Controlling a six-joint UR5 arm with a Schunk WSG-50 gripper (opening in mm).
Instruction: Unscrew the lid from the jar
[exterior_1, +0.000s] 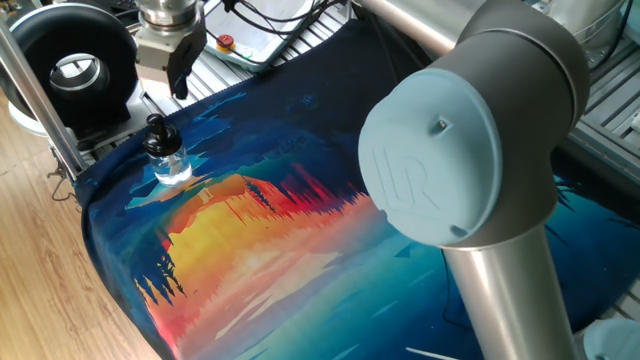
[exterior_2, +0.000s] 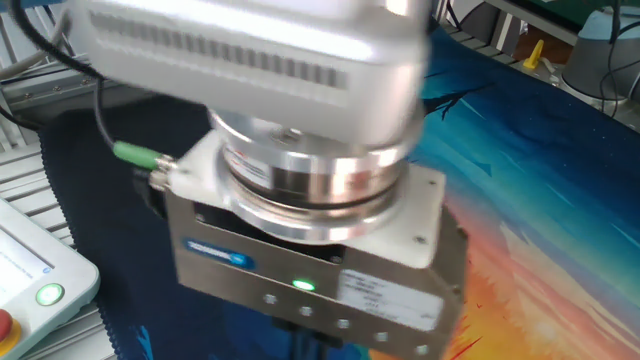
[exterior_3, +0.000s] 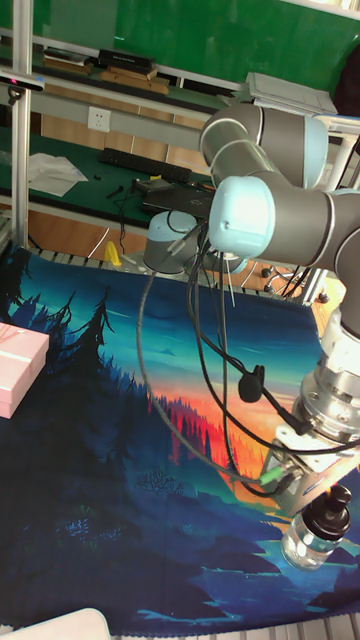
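Note:
The black lid sits low down over the jar's neck, so I expect the lid to stay on the jar when I turn it.
The jar, small and of clear glass, stands upright on the painted cloth near its left corner, with the black lid on its neck. My gripper hangs above and behind the jar, apart from it, its dark fingers nearly closed and holding nothing. In the tall fixed view the jar and lid sit at the bottom right, just under the gripper. The other fixed view is filled by the gripper's silver body; the jar is hidden there.
A large black ring-shaped device stands left of the gripper behind a metal post. A pink gift box lies at the cloth's left edge in the tall fixed view. The arm's big blue-capped joint blocks the right of one fixed view.

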